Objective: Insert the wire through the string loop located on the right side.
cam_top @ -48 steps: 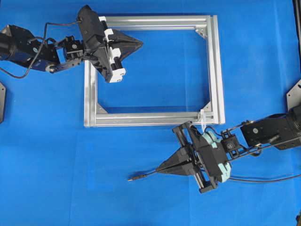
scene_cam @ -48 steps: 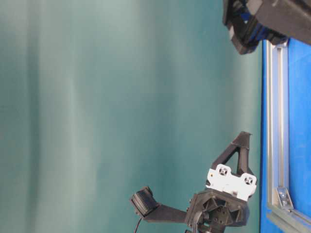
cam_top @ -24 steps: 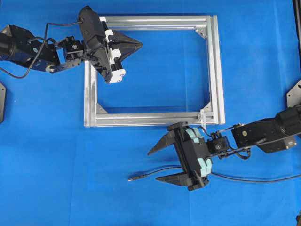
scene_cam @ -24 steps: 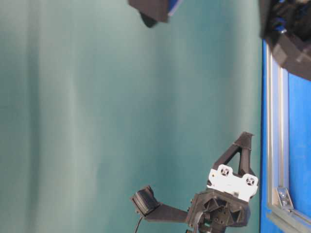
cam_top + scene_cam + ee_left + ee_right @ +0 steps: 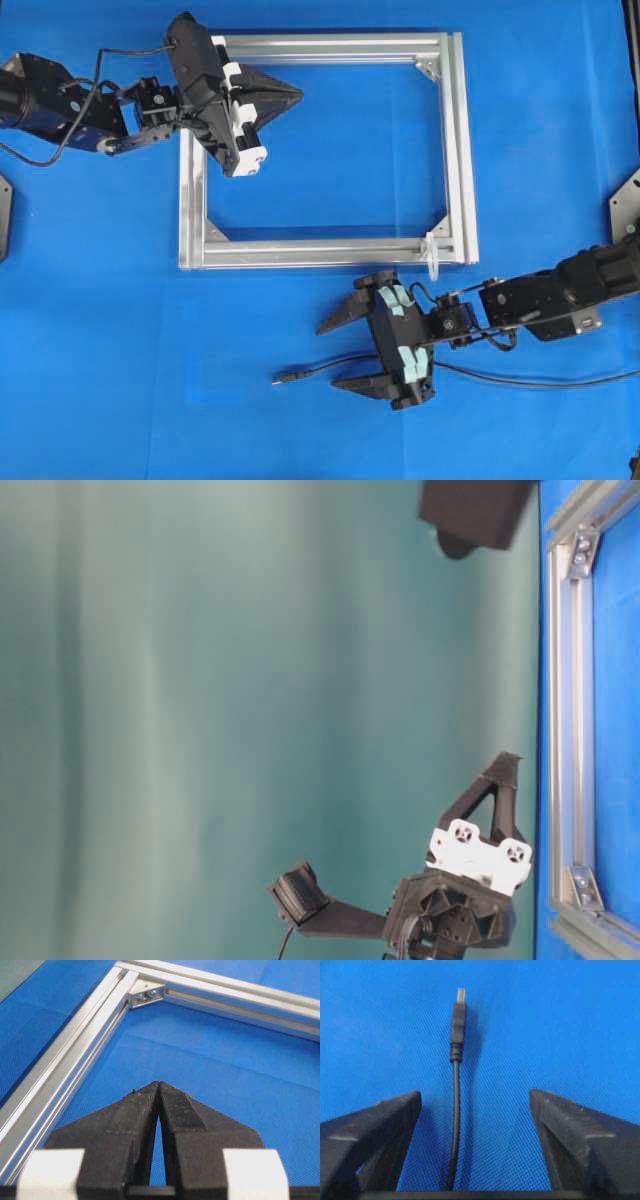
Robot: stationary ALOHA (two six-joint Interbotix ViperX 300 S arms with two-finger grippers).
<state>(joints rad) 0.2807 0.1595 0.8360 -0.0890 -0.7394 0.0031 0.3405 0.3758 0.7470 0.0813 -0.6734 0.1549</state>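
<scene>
The plug has a ribbed collar in line behind it, so I expect the plug to keep pointing straight ahead when I lift the wire to the cable-tie loop.
The wire lies on the blue mat, its plug tip pointing left. My right gripper is open and straddles the wire just behind the plug. In the right wrist view the wire runs between the two fingers of that gripper, nearer the left one, touching neither. The cable-tie loop hangs at the near right corner of the silver frame, above the right gripper. My left gripper is shut on nothing over the frame's far left part, as its wrist view shows.
The silver frame's bars and a corner bracket lie ahead of the left gripper. The right arm stretches in from the right edge. In the table-level view the left gripper hovers above the frame bar.
My right gripper went from shut to open, turned and shifted a little left, so that the wire lies between its fingers. The wire and the left arm stayed put.
</scene>
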